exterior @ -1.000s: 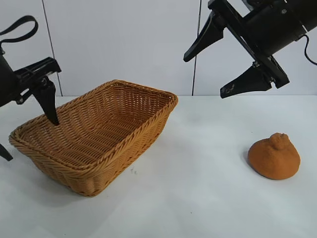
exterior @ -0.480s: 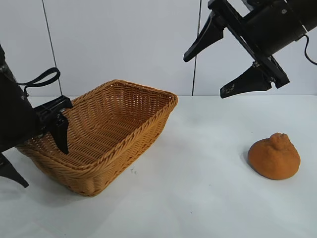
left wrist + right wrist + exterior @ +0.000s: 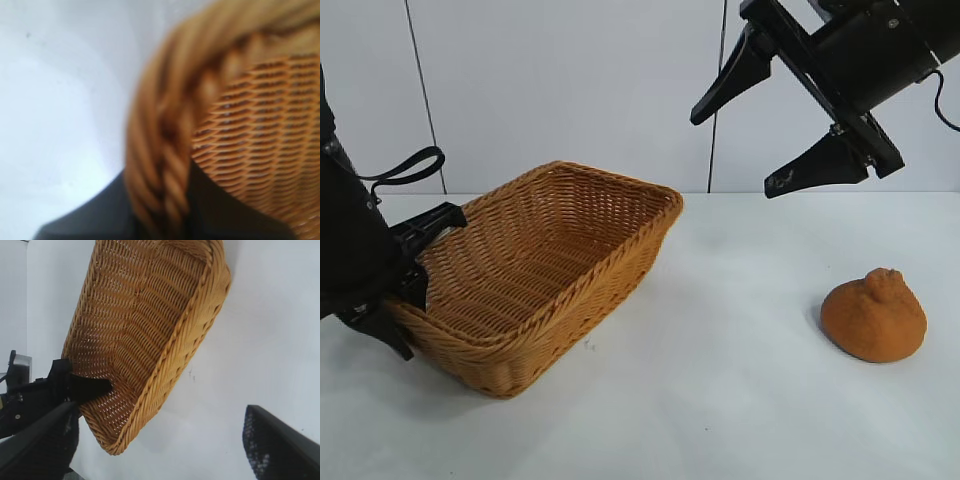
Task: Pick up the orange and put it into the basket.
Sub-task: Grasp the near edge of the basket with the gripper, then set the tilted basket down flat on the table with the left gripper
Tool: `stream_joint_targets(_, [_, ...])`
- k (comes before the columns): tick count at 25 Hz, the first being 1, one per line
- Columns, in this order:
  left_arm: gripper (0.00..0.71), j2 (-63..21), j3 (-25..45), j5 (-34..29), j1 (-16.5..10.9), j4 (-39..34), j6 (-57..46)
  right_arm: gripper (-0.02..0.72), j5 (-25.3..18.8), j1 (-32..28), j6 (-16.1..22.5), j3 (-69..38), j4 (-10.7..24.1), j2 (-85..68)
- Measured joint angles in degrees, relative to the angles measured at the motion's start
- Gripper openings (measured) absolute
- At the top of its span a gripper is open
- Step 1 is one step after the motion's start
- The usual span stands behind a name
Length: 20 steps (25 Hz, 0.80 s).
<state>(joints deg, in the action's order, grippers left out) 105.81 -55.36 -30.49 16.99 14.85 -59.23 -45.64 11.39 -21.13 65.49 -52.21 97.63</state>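
I expect the orange [image 3: 873,316] to settle upright and stay in place when I put it in the basket, because it sits knob up on a broad base [image 3: 880,352].
The orange [image 3: 873,315] sits on the white table at the right, knob up, nothing touching it. The wicker basket [image 3: 570,320] stands at the left; it also shows in the right wrist view [image 3: 165,370]. My left gripper [image 3: 415,285] straddles the basket's left braided rim [image 3: 160,150], one finger inside and one outside, closed on it. That end of the basket looks slightly lifted. My right gripper [image 3: 732,155] hangs open and empty high above the table, up and left of the orange, its fingers [image 3: 280,445] spread wide.
The white table [image 3: 740,400] runs between basket and orange. A white panelled wall stands behind. The left arm's black body [image 3: 350,260] crowds the basket's left end.
My left gripper has come down from above the basket's left end and closed over its rim; the basket has shifted and tilted slightly. The right arm and the orange have not moved.
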Motion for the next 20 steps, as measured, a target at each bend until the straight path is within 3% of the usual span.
stream_joint_targets(4, [0.087, -1.87, -1.70, -2.46, -1.62, 1.56, 2.94, 0.610, 0.00, 0.00, 0.00, 0.00, 0.06, 0.00])
stream_joint_targets(9, [0.087, -1.96, -8.29, -8.89, -6.14, 6.33, 17.45, 0.610, 0.00, 0.00, 0.00, 0.00, 0.32, 0.00])
stream_joint_targets(13, [0.087, -0.74, -12.86, -11.64, -7.48, 7.32, 24.61, 0.610, 0.00, 0.00, 0.00, 0.00, 0.45, 0.00])
stream_joint_targets(20, [0.087, 6.05, -22.04, -23.14, -7.61, 7.27, 42.22, 0.610, 0.00, 0.00, 0.00, 0.00, 0.50, 0.00])
